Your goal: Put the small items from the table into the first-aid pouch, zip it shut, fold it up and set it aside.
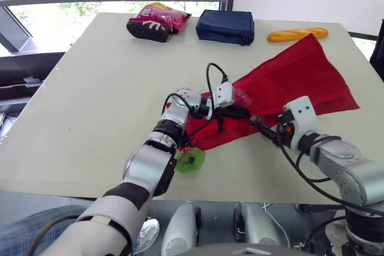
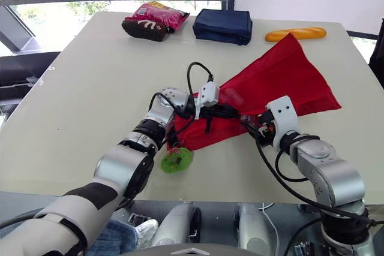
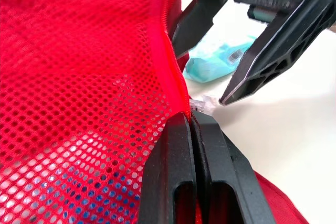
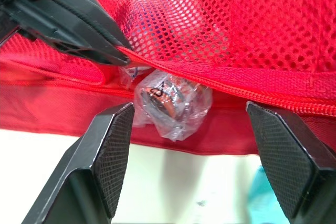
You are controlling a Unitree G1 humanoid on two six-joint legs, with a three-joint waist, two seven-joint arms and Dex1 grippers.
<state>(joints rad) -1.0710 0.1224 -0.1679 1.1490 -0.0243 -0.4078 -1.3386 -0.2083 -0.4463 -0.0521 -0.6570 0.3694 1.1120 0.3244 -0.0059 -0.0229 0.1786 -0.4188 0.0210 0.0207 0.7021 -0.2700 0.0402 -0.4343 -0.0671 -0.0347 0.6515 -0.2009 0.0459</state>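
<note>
The green item point(image 1: 190, 159) is lying against the end of the pouch's zipper edge point(image 1: 190, 145). It should pull the zipper closed when I pull it.
The red bag point(image 1: 288, 79) lies spread on the table, its mesh side and zipper edge point(image 3: 176, 72) facing me. My left gripper point(image 3: 190, 119) is shut on that zipper edge and holds the mesh lip up. My right gripper point(image 4: 189, 111) stands open just in front of the bag mouth. A small item in clear wrap point(image 4: 170, 100) sits between its fingers point(image 4: 113, 145), at the gap under the lifted lip. A teal packet point(image 3: 220, 61) lies on the table beneath the right gripper. A green item point(image 1: 190, 160) rests by my left forearm.
At the far edge of the table point(image 1: 90, 100) lie a pink snack bag point(image 1: 159, 21), a navy pouch point(image 1: 226, 26) and a bread roll point(image 1: 298, 33). The front table edge runs close under both arms.
</note>
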